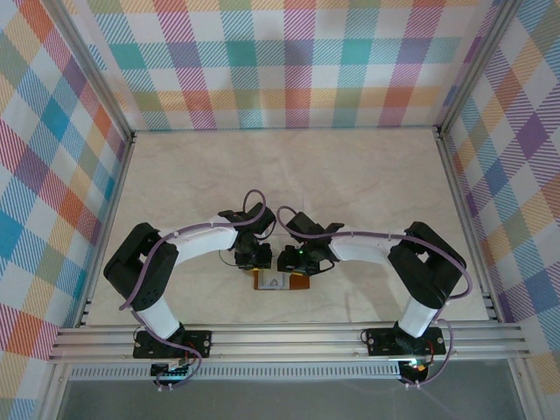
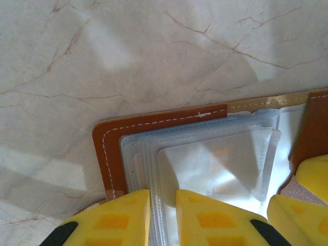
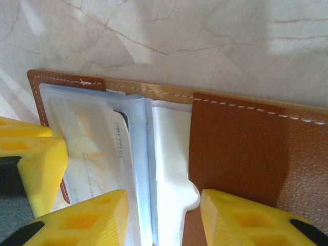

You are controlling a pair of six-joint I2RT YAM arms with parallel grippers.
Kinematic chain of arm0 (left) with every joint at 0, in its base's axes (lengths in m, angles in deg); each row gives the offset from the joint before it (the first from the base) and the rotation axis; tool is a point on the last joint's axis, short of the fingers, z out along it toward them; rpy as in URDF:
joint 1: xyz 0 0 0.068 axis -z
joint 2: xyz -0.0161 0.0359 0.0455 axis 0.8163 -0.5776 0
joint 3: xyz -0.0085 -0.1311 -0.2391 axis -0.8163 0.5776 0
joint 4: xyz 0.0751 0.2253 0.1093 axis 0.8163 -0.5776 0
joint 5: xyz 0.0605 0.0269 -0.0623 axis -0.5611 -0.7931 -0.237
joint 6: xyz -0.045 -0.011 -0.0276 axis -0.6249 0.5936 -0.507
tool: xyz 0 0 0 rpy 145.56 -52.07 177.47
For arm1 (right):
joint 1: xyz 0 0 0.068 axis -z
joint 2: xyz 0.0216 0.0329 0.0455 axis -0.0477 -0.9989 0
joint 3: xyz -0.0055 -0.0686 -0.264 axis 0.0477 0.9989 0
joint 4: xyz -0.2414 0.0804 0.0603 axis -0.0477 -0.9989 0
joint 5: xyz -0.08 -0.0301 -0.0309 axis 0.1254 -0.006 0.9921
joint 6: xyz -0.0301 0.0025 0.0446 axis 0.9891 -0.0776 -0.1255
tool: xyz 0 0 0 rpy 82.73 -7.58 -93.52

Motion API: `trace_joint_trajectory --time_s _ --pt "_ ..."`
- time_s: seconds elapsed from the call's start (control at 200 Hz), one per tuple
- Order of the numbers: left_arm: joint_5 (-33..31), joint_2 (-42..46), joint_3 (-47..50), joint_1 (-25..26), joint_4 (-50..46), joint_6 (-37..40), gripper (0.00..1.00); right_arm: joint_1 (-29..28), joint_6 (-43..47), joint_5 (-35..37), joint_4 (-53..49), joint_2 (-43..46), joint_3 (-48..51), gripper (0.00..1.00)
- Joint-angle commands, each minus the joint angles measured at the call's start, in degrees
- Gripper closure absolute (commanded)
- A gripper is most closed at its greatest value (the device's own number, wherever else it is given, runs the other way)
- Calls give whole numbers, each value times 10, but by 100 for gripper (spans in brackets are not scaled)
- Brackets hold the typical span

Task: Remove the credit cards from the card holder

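The white piece at the card holder's fold point(image 3: 171, 141) is between my right gripper's fingers, next to the card. Next, my right gripper closes a little and moves over the card's printed edge point(image 3: 121, 141).
The card holder point(image 1: 282, 282) lies open and flat near the table's front middle, its brown stitched border point(image 2: 110, 148) and brown flap point(image 3: 241, 148) showing. A light card point(image 2: 215, 164) sits inside clear sleeves on its left half; printing on that card point(image 3: 87, 148) is readable. A white card or sleeve point(image 3: 171, 154) lies along the fold. My left gripper point(image 1: 254, 258) point(image 2: 162, 215) hovers low over the left sleeves, jaws narrowly apart with sleeve edges running between them. My right gripper point(image 1: 293, 261) point(image 3: 164, 218) stands open, straddling the white piece at the fold.
Both arms meet over the holder, so the grippers crowd each other: the right gripper's yellow fingers point(image 2: 307, 179) edge into the left wrist view, and a left finger point(image 3: 31, 164) into the right wrist view. Marbled tabletop point(image 1: 289, 175) stretches behind; plaid walls enclose it.
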Motion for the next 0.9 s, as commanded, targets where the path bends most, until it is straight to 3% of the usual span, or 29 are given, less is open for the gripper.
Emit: trace_joint_trajectory --time_s 0.0,0.425,0.895 --pt "-14 -15 17 6 -20 -1 80 -16 10 31 -59 -24 -1 55" --pt "-14 -6 15 6 -27 -1 78 -33 16 99 -123 -52 -28 55" --pt "-22 -4 11 7 -36 5 79 -33 8 114 -121 -29 -16 71"
